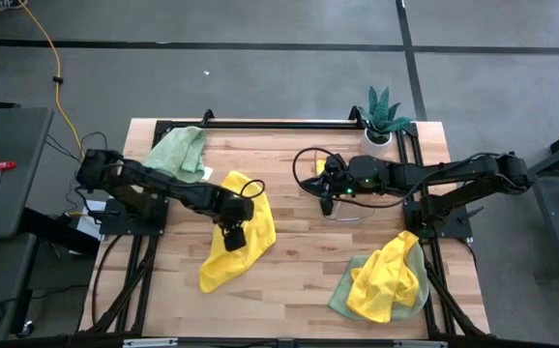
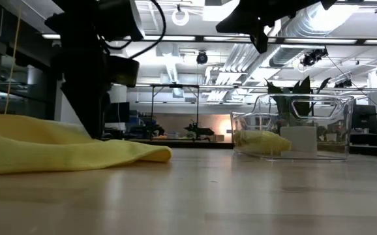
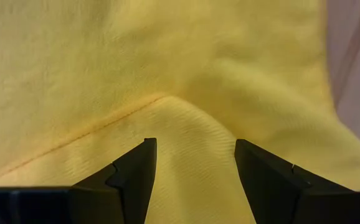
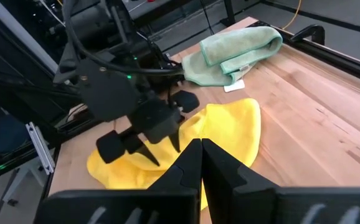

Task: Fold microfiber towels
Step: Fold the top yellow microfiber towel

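Observation:
A hem line (image 3: 99, 129) crosses the yellow towel's middle. So I expect my pull to open out the towel's doubled-over layer (image 3: 189, 146) while the towel's far edge mostly stays put.
A bright yellow towel (image 1: 253, 246) lies crumpled and partly doubled over on the wooden table, left of centre; it also shows in the low view (image 2: 58, 153) and in the right wrist view (image 4: 233, 127). My left gripper (image 1: 233, 235) is open and points down at the towel's middle. Its fingertips (image 3: 146, 149) stand on either side of a raised fold with a hem line (image 3: 105, 121). My right gripper (image 4: 200, 149) is shut and empty. It hangs above the table's middle (image 1: 326, 193), over a clear bin (image 2: 293, 127). My left gripper comes at the yellow towel from above, pointing down, open, with a raised fold of the cloth (image 3: 192, 130) between its two fingers. I cannot tell whether the fingertips touch the cloth. The towel lies slack on the table.
A sage green towel (image 1: 178, 150) lies bunched at the far left. A heap of yellow and green towels (image 1: 386, 280) lies at the near right. The clear bin holds a yellow cloth (image 2: 261, 140). A small potted plant (image 1: 381, 116) stands at the far right.

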